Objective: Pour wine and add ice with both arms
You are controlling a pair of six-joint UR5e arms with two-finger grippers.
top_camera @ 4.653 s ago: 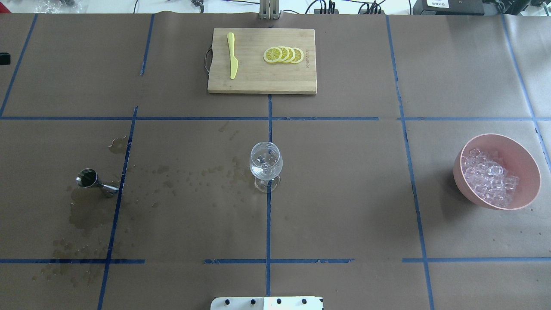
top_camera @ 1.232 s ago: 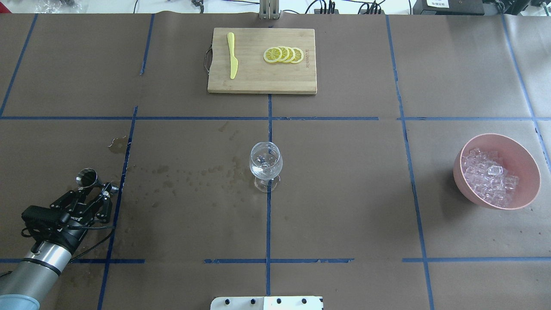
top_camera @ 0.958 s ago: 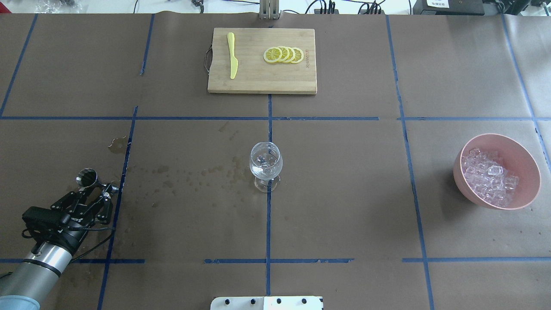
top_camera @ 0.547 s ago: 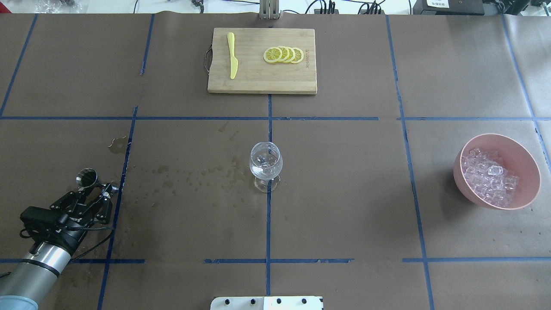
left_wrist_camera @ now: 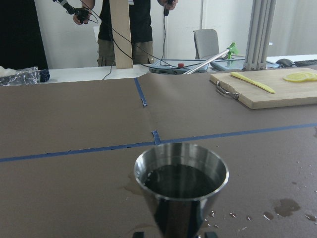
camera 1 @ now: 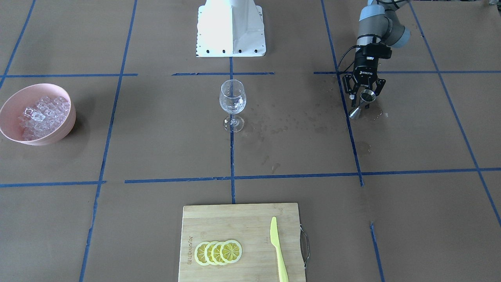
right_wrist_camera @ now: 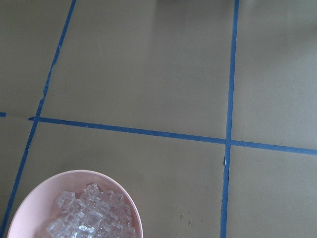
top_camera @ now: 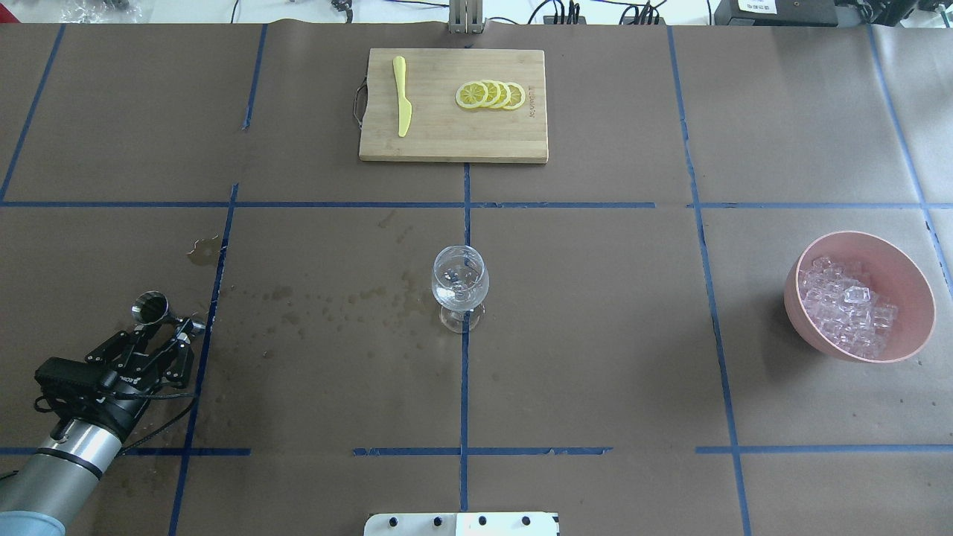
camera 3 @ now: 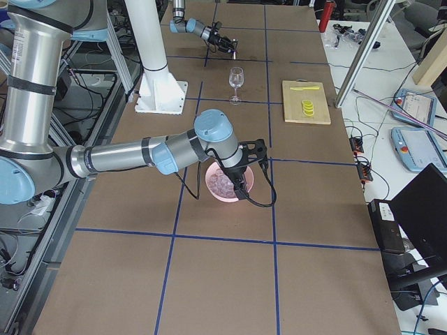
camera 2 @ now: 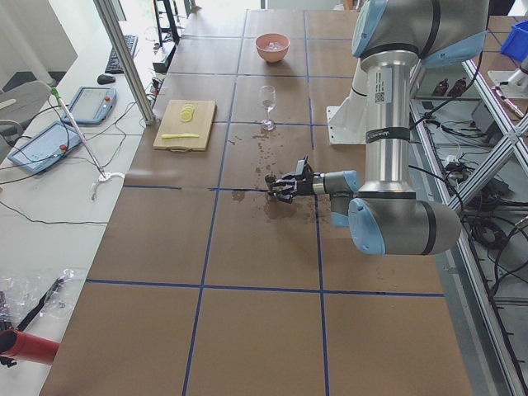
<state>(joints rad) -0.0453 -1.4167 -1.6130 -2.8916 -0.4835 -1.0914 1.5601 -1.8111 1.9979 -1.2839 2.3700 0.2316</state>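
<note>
I expect the wine to run clear and leave the upper cup [camera 1: 368, 96] empty when I pour, because clear drops [camera 1: 381, 114] dot the paper next to the steel jigger.
A steel jigger [top_camera: 151, 307] stands at the table's near left; liquid fills its upper cup. My left gripper [top_camera: 165, 333] is low at the jigger, part open, with a finger on each side of its waist and small gaps showing in the left wrist view. They also show in the front view [camera 1: 363, 98]. A clear wine glass [top_camera: 460, 281] stands upright at the centre. Ice cubes [top_camera: 845, 309] are heaped in a pink bowl [top_camera: 916, 283] at the right. My right gripper [camera 3: 241, 187] hangs over that bowl; I cannot tell whether it is open.
A wooden cutting board [top_camera: 447, 141] at the far centre carries lemon slices [top_camera: 491, 94] and a yellow knife [top_camera: 402, 97]. Wet stains [top_camera: 327, 301] spot the paper between jigger and glass. The white pedestal [camera 1: 231, 27] stands at the robot's edge.
The left arm came in from the near left and set its open fingers around the jigger. Over the last second it has hardly moved. Glass and bowl are unmoved.
</note>
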